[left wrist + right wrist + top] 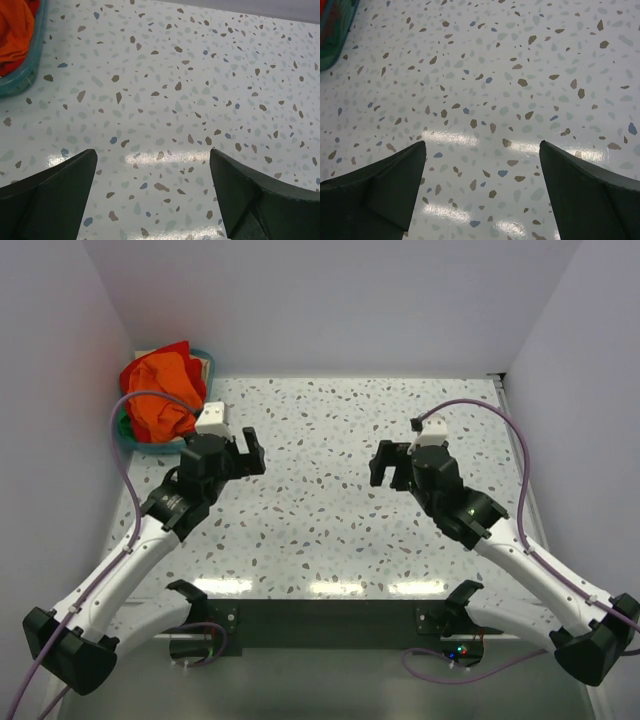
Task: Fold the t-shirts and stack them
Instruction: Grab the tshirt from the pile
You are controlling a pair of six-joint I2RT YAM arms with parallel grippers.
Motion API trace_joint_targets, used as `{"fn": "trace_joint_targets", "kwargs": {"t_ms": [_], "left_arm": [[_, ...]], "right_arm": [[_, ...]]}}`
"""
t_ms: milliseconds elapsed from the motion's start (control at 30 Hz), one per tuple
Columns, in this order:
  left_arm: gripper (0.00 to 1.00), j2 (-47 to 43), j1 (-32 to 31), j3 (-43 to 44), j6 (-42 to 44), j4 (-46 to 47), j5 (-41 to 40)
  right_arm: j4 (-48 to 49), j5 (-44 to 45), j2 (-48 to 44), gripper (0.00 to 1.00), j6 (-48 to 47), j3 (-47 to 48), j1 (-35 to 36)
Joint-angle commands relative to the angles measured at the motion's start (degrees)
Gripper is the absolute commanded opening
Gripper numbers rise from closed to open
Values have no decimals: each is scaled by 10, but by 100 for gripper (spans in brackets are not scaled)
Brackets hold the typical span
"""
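The orange t-shirt point(158, 378) is on top of the red t-shirt in the teal basket. My left gripper should keep going there, open, until its fingers are on both sides of orange cloth point(172, 420).
Orange and red t-shirts point(160, 390) lie bunched in a teal basket point(135, 445) at the table's far left corner. The orange cloth point(12, 30) and the basket rim point(22, 80) show at the top left of the left wrist view. The basket's edge point(332, 37) shows at the top left of the right wrist view. My left gripper point(243, 452) is open and empty above the table, just right of the basket. My right gripper point(388, 466) is open and empty above the table's right half. Both hold nothing.
The speckled terrazzo table point(320, 510) is walled in white at the back and both sides. Purple cables point(130, 440) loop from each arm. A dark strip with the arm mounts point(320, 625) runs along the near edge.
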Motion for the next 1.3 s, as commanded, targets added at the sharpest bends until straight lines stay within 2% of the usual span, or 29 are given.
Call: {"fn": "trace_joint_targets", "kwargs": {"t_ms": [0, 167, 300, 433, 667, 800, 1033, 1200, 1267], "left_arm": [[100, 15, 0, 40, 13, 12, -50], [100, 66, 26, 86, 20, 13, -81], [97, 122, 117, 145, 14, 19, -27], [95, 190, 180, 204, 19, 35, -36], [86, 344, 282, 308, 19, 51, -36], [83, 433, 310, 373, 27, 57, -38], [82, 576, 317, 470, 42, 68, -48], [77, 619, 321, 509, 48, 67, -47], [70, 627, 323, 515, 50, 67, -49]], "right_arm": [[0, 4, -2, 99, -12, 0, 0], [-15, -16, 12, 99, -24, 14, 0], [-15, -44, 20, 99, -28, 18, 0], [-7, -88, 28, 99, -33, 14, 0], [10, -135, 33, 99, -21, 8, 0], [17, -147, 35, 99, -25, 6, 0], [18, -156, 42, 99, -33, 3, 0], [20, -159, 41, 99, -34, -3, 0], [20, -162, 41, 99, -35, -4, 0]]}}
